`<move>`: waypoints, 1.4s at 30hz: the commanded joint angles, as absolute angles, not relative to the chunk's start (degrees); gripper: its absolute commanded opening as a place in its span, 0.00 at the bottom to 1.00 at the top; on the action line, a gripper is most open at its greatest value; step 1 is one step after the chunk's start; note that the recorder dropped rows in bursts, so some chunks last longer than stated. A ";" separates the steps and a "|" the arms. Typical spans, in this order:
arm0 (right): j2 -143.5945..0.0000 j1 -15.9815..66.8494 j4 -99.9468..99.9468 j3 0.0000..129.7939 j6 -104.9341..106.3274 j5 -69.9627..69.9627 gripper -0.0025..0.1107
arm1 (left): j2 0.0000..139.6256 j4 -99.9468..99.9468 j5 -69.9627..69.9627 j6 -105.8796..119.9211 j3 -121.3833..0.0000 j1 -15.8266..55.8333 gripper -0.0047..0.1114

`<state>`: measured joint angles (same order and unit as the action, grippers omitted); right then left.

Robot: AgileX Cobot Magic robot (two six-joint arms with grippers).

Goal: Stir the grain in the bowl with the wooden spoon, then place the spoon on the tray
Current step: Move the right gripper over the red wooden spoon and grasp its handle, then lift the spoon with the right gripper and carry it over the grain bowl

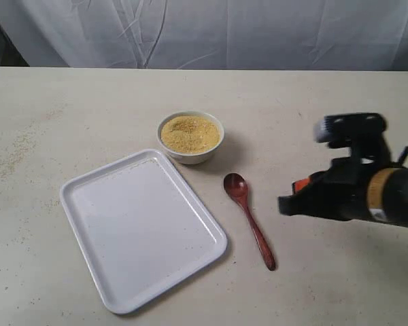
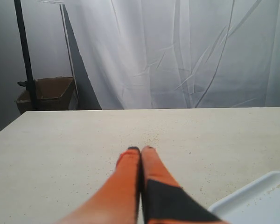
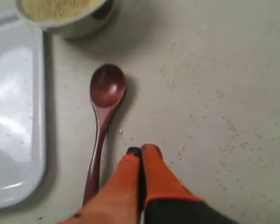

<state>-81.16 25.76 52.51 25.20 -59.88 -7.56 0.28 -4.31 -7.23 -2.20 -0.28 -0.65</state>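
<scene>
My gripper will stir the grain, and I expect the wooden spoon's head (image 1: 236, 185) to come away clean and empty, since spilled grains (image 1: 17, 151) lie loose and separate.
The white bowl (image 1: 190, 137) holds a mound of yellow-tan grain (image 1: 190, 132) and stands mid-table. In front of it and to the left lies the white tray (image 1: 141, 227), bare. The dark wooden spoon (image 1: 249, 219) lies flat on the table just right of the tray, head toward the bowl; the right wrist view shows the spoon (image 3: 101, 121) too. My right gripper (image 1: 287, 204) hovers to the right of the spoon's handle, shut and empty; its tips (image 3: 141, 151) are beside the handle, apart from it. My left gripper (image 2: 141, 150) is shut, empty, over bare table; the exterior view does not show it.
Loose grains are scattered on the beige table (image 1: 68, 122), mostly at the left. A white cloth backdrop (image 1: 211, 30) hangs behind the far edge. A cardboard box (image 2: 46, 93) and a black stand pole (image 2: 25, 56) stand beyond the table.
</scene>
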 commanded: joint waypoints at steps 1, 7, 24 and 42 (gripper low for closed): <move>-92.35 33.49 47.44 33.74 -60.38 6.59 0.09 | 0.00 -4.13 -7.22 -2.43 0.00 -0.42 0.04; -96.90 39.47 46.19 38.63 -59.74 11.00 0.40 | 0.00 -4.13 -7.22 -2.43 0.00 -0.42 0.04; -99.17 42.87 46.51 40.21 -54.92 24.72 0.03 | 0.00 -4.13 -7.22 -2.43 0.00 -0.42 0.04; -103.87 43.77 46.21 68.77 -23.60 36.32 0.03 | 0.00 -4.13 -7.22 -2.43 0.00 -0.42 0.04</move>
<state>-98.70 43.23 46.27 63.83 -28.14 32.88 0.28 -4.31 -7.23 -2.20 -0.28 -0.65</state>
